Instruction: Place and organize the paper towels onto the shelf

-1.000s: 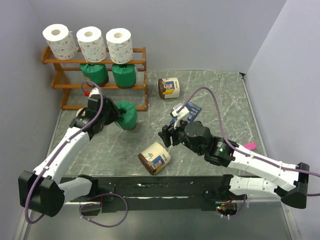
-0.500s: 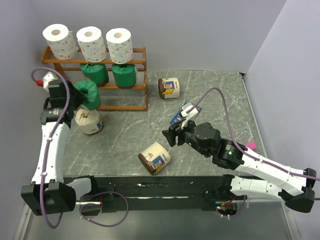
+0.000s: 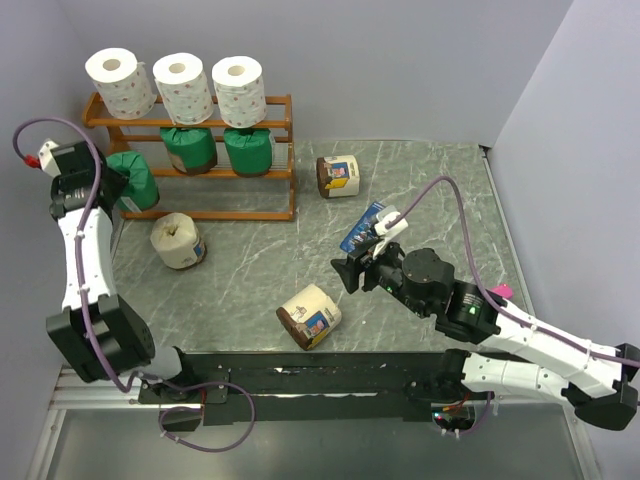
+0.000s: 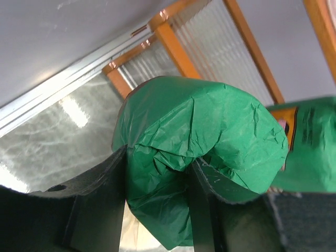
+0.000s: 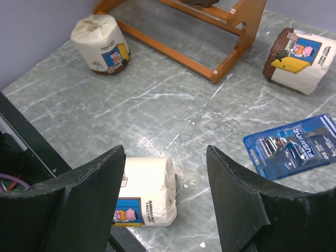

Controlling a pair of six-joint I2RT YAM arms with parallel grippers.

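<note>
The green roll in the left gripper (image 3: 138, 184) sticks out in front of its row, so the robot should let go of it on the middle level (image 3: 146, 146) and push it back with closed fingers.
My left gripper (image 3: 118, 186) is shut on a green-wrapped paper towel roll (image 3: 138, 176), held at the left end of the shelf (image 3: 270, 172) beside its middle tier. In the left wrist view the crumpled green roll (image 4: 199, 136) is pinched between my fingers (image 4: 100, 199), with another green roll (image 4: 310, 152) just to its right. Three white rolls (image 3: 183, 88) stand on the top tier and two green rolls (image 3: 218, 148) on the middle tier. Cream rolls lie on the table at left (image 3: 178, 240), front (image 3: 310, 315) and back (image 3: 338, 173). My right gripper (image 3: 345, 272) hangs open above the front cream roll (image 5: 144, 202).
A flat blue packet (image 3: 365, 228) lies right of centre, just behind my right gripper. A small pink item (image 3: 500, 291) shows by the right arm. The grey wall stands close on the left of the shelf, next to my left arm.
My left arm has swung left and back, carrying the green roll from in front of the shelf's right end to the shelf's left end. The right arm has shifted a little to the right.
</note>
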